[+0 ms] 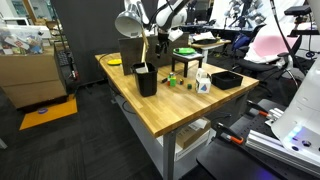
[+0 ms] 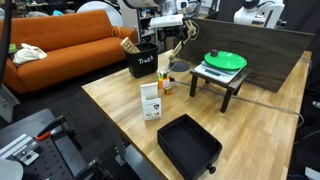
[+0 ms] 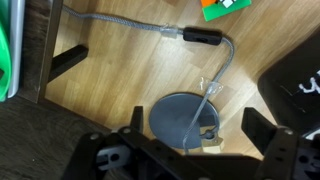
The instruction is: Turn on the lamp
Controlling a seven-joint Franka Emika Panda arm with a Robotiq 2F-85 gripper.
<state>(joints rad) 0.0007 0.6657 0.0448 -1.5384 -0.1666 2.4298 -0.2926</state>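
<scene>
The lamp's dome shade (image 1: 129, 25) will light up when I push the switch, because the grey cable connects the lamp base to the black inline switch (image 3: 202, 36).
The lamp (image 1: 128, 22) has a silver-grey dome shade on a thin arm and stands at the far side of the wooden table. In the wrist view I look straight down on its round grey base (image 3: 180, 115), with the thin arm rising toward the camera. Its grey cable runs across the table to a black inline switch (image 3: 203, 37). My gripper (image 3: 195, 125) is open and empty, with its fingers on either side above the base, not touching it. In both exterior views the gripper (image 1: 160, 40) (image 2: 174, 46) hangs above the lamp base (image 2: 178, 68).
A black bin (image 2: 143, 63) stands beside the lamp base. A green plate (image 2: 225, 60) sits on a small black stand (image 2: 232, 92). A white carton (image 2: 151, 102) and a black tray (image 2: 188, 148) are nearer the table's front. An orange sofa (image 2: 70, 45) is behind.
</scene>
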